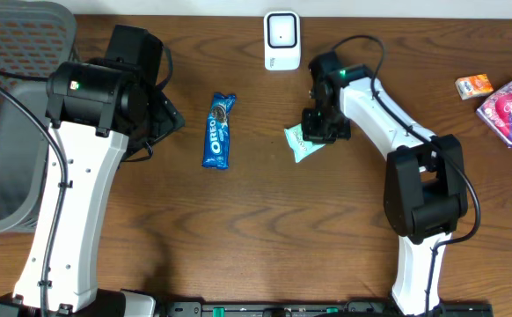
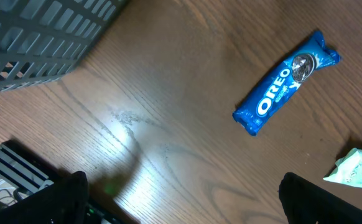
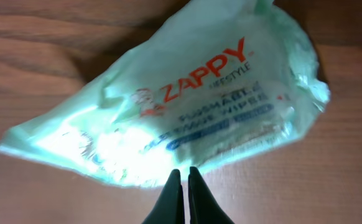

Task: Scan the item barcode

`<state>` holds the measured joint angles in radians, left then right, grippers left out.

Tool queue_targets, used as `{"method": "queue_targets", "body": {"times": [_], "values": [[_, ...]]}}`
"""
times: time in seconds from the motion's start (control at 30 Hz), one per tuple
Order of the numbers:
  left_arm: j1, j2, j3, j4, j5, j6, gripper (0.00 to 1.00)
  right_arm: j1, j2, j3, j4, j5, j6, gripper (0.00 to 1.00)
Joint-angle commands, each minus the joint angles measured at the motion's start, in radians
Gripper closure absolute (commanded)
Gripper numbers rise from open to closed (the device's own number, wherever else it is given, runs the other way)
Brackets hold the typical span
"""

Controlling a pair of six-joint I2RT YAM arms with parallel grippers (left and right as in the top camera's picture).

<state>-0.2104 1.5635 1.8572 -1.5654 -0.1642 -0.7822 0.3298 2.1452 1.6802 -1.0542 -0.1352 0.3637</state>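
Only the packet's near edge (image 3: pixel 159 183) touches my right gripper's closed fingers, so next I back off, open wide over the packet's middle (image 3: pixel 196 115) and pinch it deeper before scanning.
A pale green Zappy wipes packet (image 3: pixel 168 106) lies on the wooden table, right of centre in the overhead view (image 1: pixel 302 143). My right gripper (image 3: pixel 183 173) is shut, its two fingertips pressed together on the packet's near edge; the overhead view shows the gripper (image 1: pixel 324 123) directly over the packet. A white scanner (image 1: pixel 281 40) stands at the table's back edge, above and left of the packet. My left gripper (image 2: pixel 181 205) hangs wide open over bare wood with nothing between its fingers (image 2: pixel 66 198).
A blue Oreo pack (image 1: pixel 219 130) (image 2: pixel 287 81) lies between the two arms. A grey basket (image 1: pixel 10 114) (image 2: pixel 38 37) fills the far left. An orange box (image 1: pixel 473 85) and a pink packet (image 1: pixel 511 110) sit at the far right.
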Motion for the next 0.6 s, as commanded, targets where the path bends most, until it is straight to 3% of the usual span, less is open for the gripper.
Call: {"method": "queue_targets", "body": {"times": [0.0,0.07,0.17,0.2,0.3,0.47,0.57], "values": [[0.003,0.001,-0.002,-0.004,-0.020,-0.005,0.02,0.005,0.003,0.092,-0.021,-0.004,-0.015,0.98],[0.003,0.001,-0.002,-0.004,-0.020,-0.005,0.02,0.004,0.003,0.121,-0.009,0.002,-0.077,0.92],[0.003,0.001,-0.002,-0.004,-0.020,-0.005,0.02,-0.001,0.003,0.137,0.037,0.093,-0.144,0.69],[0.003,0.001,-0.002,-0.004,-0.020,-0.005,0.02,-0.005,0.003,0.137,0.050,0.152,-0.143,0.67],[0.003,0.001,-0.002,-0.004,-0.020,-0.005,0.02,-0.025,0.007,0.120,0.068,0.255,-0.103,0.70],[0.003,0.001,-0.002,-0.004,-0.020,-0.005,0.02,-0.054,0.010,0.050,0.114,0.199,-0.089,0.79],[0.003,0.001,-0.002,-0.004,-0.020,-0.005,0.02,-0.061,0.010,-0.009,0.154,0.180,-0.071,0.80]]}}
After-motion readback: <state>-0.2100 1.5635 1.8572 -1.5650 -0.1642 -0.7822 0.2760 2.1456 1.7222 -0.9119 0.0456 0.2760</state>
